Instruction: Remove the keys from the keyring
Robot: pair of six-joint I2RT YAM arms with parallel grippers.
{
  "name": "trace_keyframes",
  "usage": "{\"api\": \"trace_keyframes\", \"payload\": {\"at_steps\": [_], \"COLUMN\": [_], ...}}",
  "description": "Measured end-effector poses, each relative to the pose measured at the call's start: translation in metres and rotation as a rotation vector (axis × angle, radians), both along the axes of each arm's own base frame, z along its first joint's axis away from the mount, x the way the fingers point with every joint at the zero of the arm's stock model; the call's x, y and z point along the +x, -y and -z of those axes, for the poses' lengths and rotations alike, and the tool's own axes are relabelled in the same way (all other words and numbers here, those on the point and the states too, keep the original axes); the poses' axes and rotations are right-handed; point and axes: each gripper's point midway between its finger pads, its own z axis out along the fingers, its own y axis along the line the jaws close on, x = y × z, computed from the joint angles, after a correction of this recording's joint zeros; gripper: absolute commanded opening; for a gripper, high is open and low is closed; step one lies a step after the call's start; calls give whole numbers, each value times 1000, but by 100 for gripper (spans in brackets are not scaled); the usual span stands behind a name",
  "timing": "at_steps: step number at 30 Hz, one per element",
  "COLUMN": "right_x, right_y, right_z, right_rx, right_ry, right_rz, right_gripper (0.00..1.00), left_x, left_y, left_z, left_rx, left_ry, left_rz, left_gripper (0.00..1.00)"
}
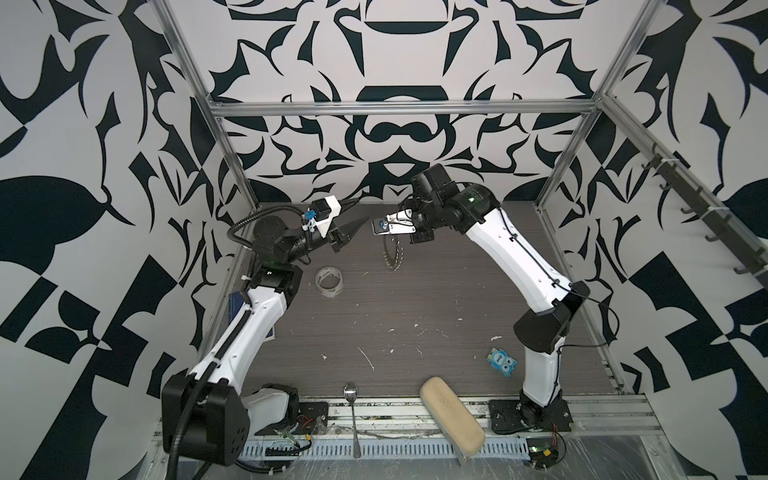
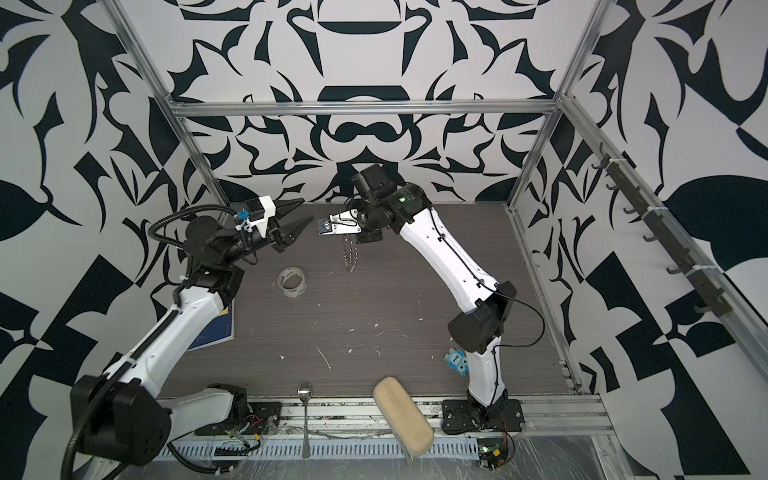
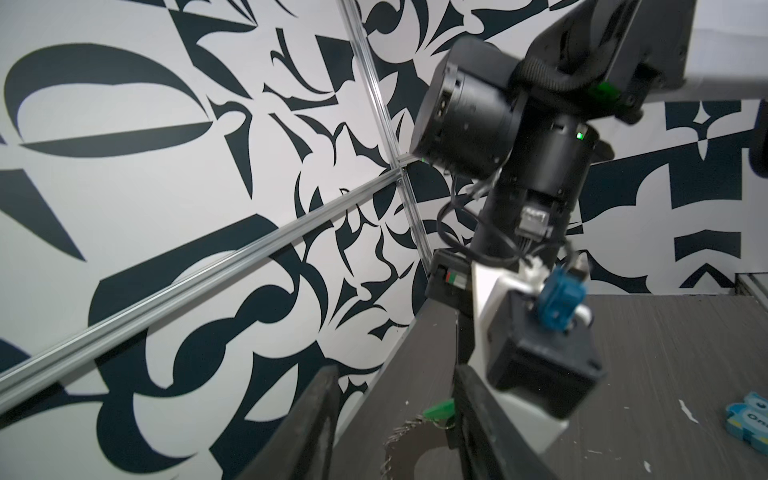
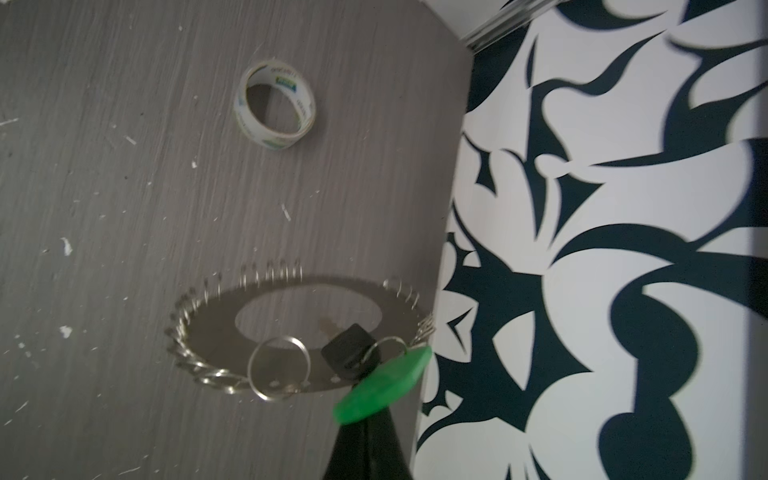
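The keyring (image 1: 392,255) hangs by the back wall at a crooked angle to the robot's left gripper, so next the right gripper pulls it back toward its own base before the left gripper takes the black-headed key (image 4: 349,352).
The keyring (image 4: 299,328) is a flat metal disc with a centre hole and many small wire loops round its rim. In both top views it hangs edge-on (image 1: 391,255) (image 2: 351,253) above the table from my right gripper (image 1: 383,228) (image 4: 365,428), which is shut on its rim. A green key (image 4: 382,384) and a black-headed one (image 4: 347,353) dangle right at those fingertips. My left gripper (image 1: 365,208) (image 3: 395,399) is open, a little higher than the right one and a short gap to its left. Between the left fingers (image 3: 478,415) show the green key (image 3: 438,411) and ring (image 3: 399,440).
A whitish tape roll (image 1: 329,281) (image 4: 274,110) stands on the table below the left gripper. At the front edge lie a spoon (image 1: 352,411) and a beige case (image 1: 451,415). A small blue toy (image 1: 502,361) sits by the right arm's base. Frame posts flank the table.
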Motion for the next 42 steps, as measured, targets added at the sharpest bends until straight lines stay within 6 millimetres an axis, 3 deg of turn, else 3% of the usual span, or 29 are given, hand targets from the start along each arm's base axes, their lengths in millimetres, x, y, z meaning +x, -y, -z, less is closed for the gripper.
{"api": "trace_keyframes", "payload": {"at_steps": [4, 8, 14, 21, 26, 31, 38, 42], "right_x": [-15, -25, -21, -9, -10, -14, -4, -20], "right_y": [11, 20, 39, 57, 64, 76, 85, 79], "right_z": [21, 17, 29, 71, 82, 77, 45, 36], "right_rx": [-22, -13, -73, -209, -242, -188, -43, 70], "right_ry": [-81, -113, -119, -169, -191, -183, -119, -121], "right_rz": [30, 65, 182, 316, 382, 457, 572, 522], "right_gripper": [0, 0, 0, 0, 0, 0, 0, 0], "left_x": [-3, 4, 2, 1, -4, -6, -6, -8], "left_y": [-8, -11, -10, -8, -6, -4, 2, 20], "left_z": [30, 72, 110, 118, 122, 126, 124, 117], "left_rx": [-11, -47, -115, -190, -208, -212, -218, -213], "left_ry": [-138, -331, -532, -646, -718, -762, -809, -819], "left_rz": [-49, -80, -77, -92, -115, -134, -136, -91], "left_gripper": [51, 51, 50, 50, 50, 49, 48, 48]}}
